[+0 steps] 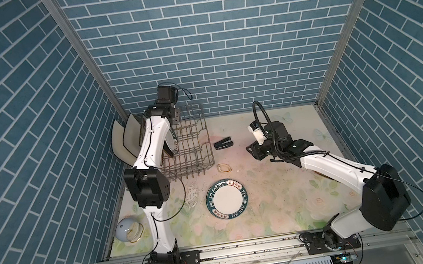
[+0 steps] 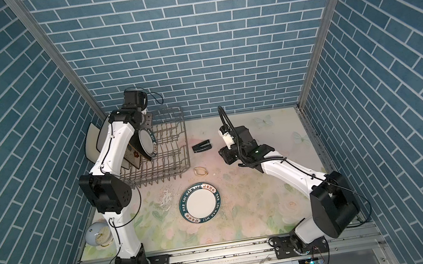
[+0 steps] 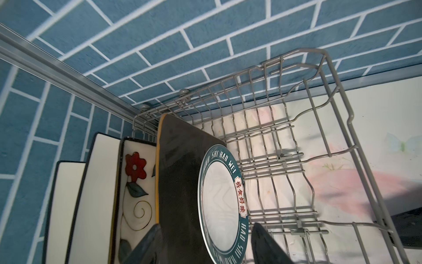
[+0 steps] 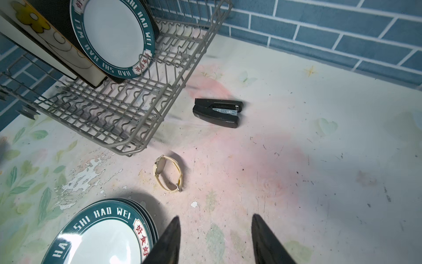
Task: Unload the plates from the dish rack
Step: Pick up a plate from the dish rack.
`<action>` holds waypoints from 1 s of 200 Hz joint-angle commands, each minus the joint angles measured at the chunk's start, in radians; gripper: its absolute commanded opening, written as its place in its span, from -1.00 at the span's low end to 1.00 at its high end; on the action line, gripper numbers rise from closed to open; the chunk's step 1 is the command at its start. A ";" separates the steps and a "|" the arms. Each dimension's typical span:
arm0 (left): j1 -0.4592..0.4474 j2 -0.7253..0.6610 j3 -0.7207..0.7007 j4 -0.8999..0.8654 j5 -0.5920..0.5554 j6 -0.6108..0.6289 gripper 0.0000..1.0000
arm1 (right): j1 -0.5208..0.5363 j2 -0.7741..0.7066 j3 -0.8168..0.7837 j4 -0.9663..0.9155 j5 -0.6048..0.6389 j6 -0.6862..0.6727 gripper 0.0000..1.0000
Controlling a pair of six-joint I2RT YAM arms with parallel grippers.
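Observation:
The round teal-rimmed plate (image 2: pixel 147 143) stands beside empty wires, in line between my left gripper's fingers, so I should carry on going down until they straddle its rim (image 2: pixel 150 133) and close.
The grey wire dish rack (image 1: pixel 196 151) (image 3: pixel 296 137) stands at the back left of the table. Upright in its left end are two black-edged cream square plates (image 3: pixel 66 205) (image 3: pixel 96 182), a flowered one (image 3: pixel 134 182), a black one (image 3: pixel 178 182) and a round teal-rimmed plate (image 3: pixel 219 201) (image 2: pixel 147 141). My left gripper (image 3: pixel 207 224) is open over the rack, its fingers on either side of the black and round plates, gripping neither. A stack of round teal-rimmed plates (image 1: pixel 227 199) (image 4: pixel 98 235) lies flat on the table. Just beside that stack, my right gripper (image 4: pixel 215 216) hovers open and empty.
A black stapler (image 1: pixel 223 144) (image 4: pixel 218 112) lies right of the rack. A cream wristwatch (image 1: pixel 224 168) (image 4: pixel 169 173) lies between the rack and the stack. A white globe-shaped object (image 1: pixel 127 230) sits at the front left. Brick-patterned walls close in three sides.

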 commanded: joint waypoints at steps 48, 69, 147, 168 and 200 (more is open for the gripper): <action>0.044 0.104 0.107 -0.112 0.008 -0.042 0.20 | -0.052 0.124 0.134 0.099 -0.140 -0.023 0.03; 0.053 0.122 0.113 -0.120 0.020 -0.046 0.21 | -0.058 0.154 0.162 0.107 -0.153 -0.020 0.02; 0.061 0.178 0.121 -0.139 0.043 -0.077 0.19 | -0.070 0.209 0.182 0.154 -0.120 0.002 -0.05; 0.060 0.190 0.125 -0.142 0.046 -0.095 0.18 | -0.072 0.207 0.168 0.167 -0.118 0.003 -0.05; 0.061 0.214 0.138 -0.162 0.037 -0.103 0.17 | -0.075 0.204 0.155 0.176 -0.123 0.001 -0.06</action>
